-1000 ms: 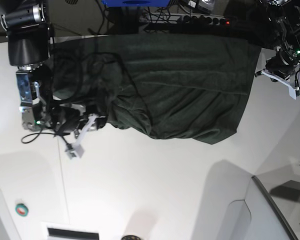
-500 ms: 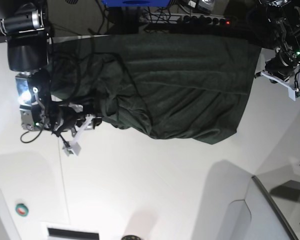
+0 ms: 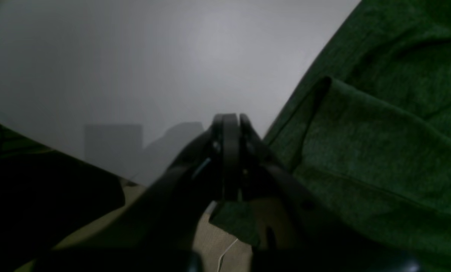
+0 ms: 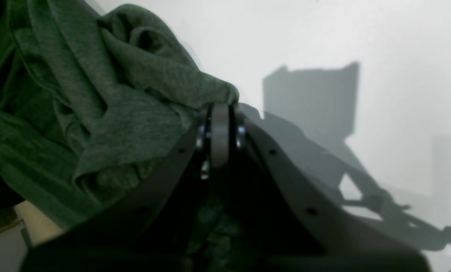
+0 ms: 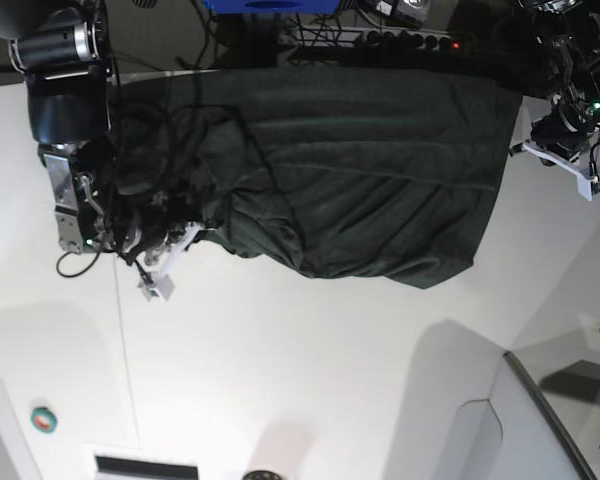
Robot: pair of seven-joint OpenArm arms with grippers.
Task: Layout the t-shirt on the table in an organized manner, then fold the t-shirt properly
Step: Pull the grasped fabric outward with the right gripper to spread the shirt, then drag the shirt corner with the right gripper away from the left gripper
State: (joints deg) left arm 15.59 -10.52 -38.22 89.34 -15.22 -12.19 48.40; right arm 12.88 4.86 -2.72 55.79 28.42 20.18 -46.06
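My right gripper should keep pulling the t-shirt's bunched edge (image 5: 220, 236), which it holds beside open white table (image 5: 150, 345), over that table until the folds spread out, and then let go.
The dark green t-shirt (image 5: 360, 170) lies spread and wrinkled across the far half of the white table (image 5: 300, 370). At its bunched left edge my right gripper (image 5: 202, 232) is shut on a wad of the cloth. In the right wrist view the t-shirt (image 4: 96, 113) piles against the closed right gripper (image 4: 219, 109), with fabric showing between the jaws. My left gripper (image 5: 523, 140) sits at the shirt's right edge. Its wrist view shows the left gripper (image 3: 231, 119) shut, with nothing between the jaws.
Black cables (image 5: 270, 160) trail over the shirt from the arm on the left. A thin dark seam (image 5: 125, 350) runs down the table. A round green and red button (image 5: 43, 420) sits at lower left, a grey panel (image 5: 550, 420) at lower right.
My right gripper has gone from open to shut on the shirt's bunched left edge, and that arm shifted slightly right and up. The left arm has not moved.
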